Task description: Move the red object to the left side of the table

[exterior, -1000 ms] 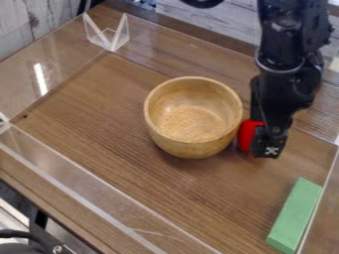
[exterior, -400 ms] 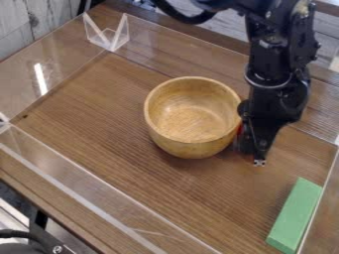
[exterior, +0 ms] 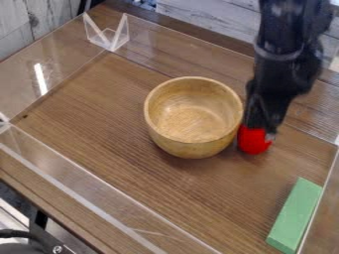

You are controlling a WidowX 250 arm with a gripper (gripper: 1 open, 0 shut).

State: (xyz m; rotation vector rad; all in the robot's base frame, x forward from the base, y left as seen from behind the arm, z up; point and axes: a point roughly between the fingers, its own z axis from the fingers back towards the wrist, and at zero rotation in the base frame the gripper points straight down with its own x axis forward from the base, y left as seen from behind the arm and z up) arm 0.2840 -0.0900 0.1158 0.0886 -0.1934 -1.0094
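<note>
The wooden bowl is crowding the red object (exterior: 237,139) and blocking its way across. My gripper should first grab the bowl's rim (exterior: 240,103) and move the bowl toward the back.
The red object (exterior: 255,142), small and glossy, is just off the right side of a wooden bowl (exterior: 192,148) on the dark wood-grain table (exterior: 113,164). My gripper (exterior: 257,128) points down from above it, and its black fingers are at the object's top, not gripping it. The arm is blurred with motion. The red object still touches the tabletop. Its green top is hidden by the fingers.
A flat green block (exterior: 295,215) lies near the front right corner. Clear acrylic walls (exterior: 59,169) edge the table. A small clear stand (exterior: 106,33) sits at the back left. Bare wood stretches left of the bowl.
The fingers have slid up off the red object, leaving it in place, and the hand has risen a little. More of the red object shows below the fingers now.
</note>
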